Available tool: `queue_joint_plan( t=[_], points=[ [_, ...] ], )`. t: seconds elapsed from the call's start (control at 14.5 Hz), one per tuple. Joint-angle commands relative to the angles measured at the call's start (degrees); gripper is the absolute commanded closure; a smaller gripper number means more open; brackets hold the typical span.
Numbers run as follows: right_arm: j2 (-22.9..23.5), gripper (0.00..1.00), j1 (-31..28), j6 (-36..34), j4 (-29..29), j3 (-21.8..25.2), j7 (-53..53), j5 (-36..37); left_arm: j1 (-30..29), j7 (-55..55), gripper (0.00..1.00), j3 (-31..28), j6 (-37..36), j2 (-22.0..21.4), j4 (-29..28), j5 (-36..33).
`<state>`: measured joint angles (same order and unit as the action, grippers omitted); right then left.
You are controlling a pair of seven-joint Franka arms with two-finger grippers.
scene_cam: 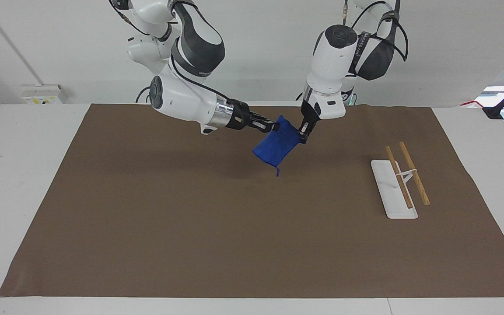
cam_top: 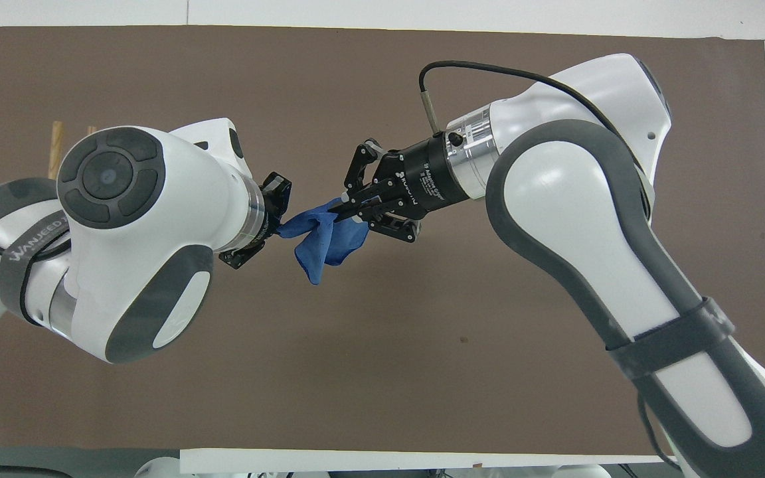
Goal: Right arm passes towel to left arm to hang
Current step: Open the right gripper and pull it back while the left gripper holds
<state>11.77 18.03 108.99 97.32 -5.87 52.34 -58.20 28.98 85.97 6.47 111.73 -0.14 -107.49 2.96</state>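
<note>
Next, I open my right gripper and move it away before my left gripper takes the towel to the rack (scene_cam: 398,190), now that both grippers are on the towel's upper corners (scene_cam: 283,122).
The blue towel (scene_cam: 276,146) hangs in the air over the brown mat, toward the robots' end of the table. My right gripper (scene_cam: 274,127) is shut on its upper corner, and the thin loop dangles from the lowest corner. My left gripper (scene_cam: 305,134) points down at the towel's other upper corner and touches its edge. In the overhead view the towel (cam_top: 323,240) stretches between the right gripper (cam_top: 344,207) and the left gripper (cam_top: 277,224), and the corner reaches into the left hand.
A white rack base (scene_cam: 387,192) with two wooden rods (scene_cam: 414,173) stands on the brown mat (scene_cam: 190,218) toward the left arm's end. Only the rod tips (cam_top: 57,143) show in the overhead view, by the left arm.
</note>
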Motion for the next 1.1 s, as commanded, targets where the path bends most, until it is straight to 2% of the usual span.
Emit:
queue_joint_plan(
  t=[0.0,0.07,0.14,0.21,0.48,0.76,0.9,1.03],
  points=[
    [-0.96,0.88,0.08,0.96,1.11,-0.02,0.39,-1.21,1.08,0.61,1.0,-0.94,0.77,-0.57,-0.96,0.03],
    [-0.96,0.61,0.08,0.96,1.11,-0.02,0.13,-1.04,1.08,0.61,1.0,-0.94,0.77,-0.57,-0.88,0.03],
    [-0.87,0.2,0.08,0.96,1.03,-0.02,-0.57,-0.43,1.08,0.61,1.0,-0.94,0.77,-0.57,-0.88,0.03],
    [-0.87,0.0,0.34,1.04,0.68,0.06,-0.83,-0.16,1.08,0.61,1.0,-0.94,0.77,-0.57,-0.7,0.03],
    [-0.69,0.0,-0.8,3.68,0.24,0.33,-7.93,6.94,0.91,0.52,1.0,-1.02,-0.71,-0.22,1.05,-0.06],
    [-2.79,0.0,-4.3,2.2,-0.12,0.51,-19.09,30.46,0.03,-0.79,1.0,-1.46,-7.56,0.67,7.37,-0.67],
    [-4.29,0.0,-7.03,-0.35,-0.47,0.51,-24.81,38.92,-1.98,-3.68,1.0,-1.46,-12.38,0.49,10.45,-2.78],
    [-6.31,0.0,-9.4,-4.56,-0.64,0.59,-30.69,47.35,-4.96,-9.99,1.0,-1.55,-17.05,0.05,10.99,-2.96]
  ],
)
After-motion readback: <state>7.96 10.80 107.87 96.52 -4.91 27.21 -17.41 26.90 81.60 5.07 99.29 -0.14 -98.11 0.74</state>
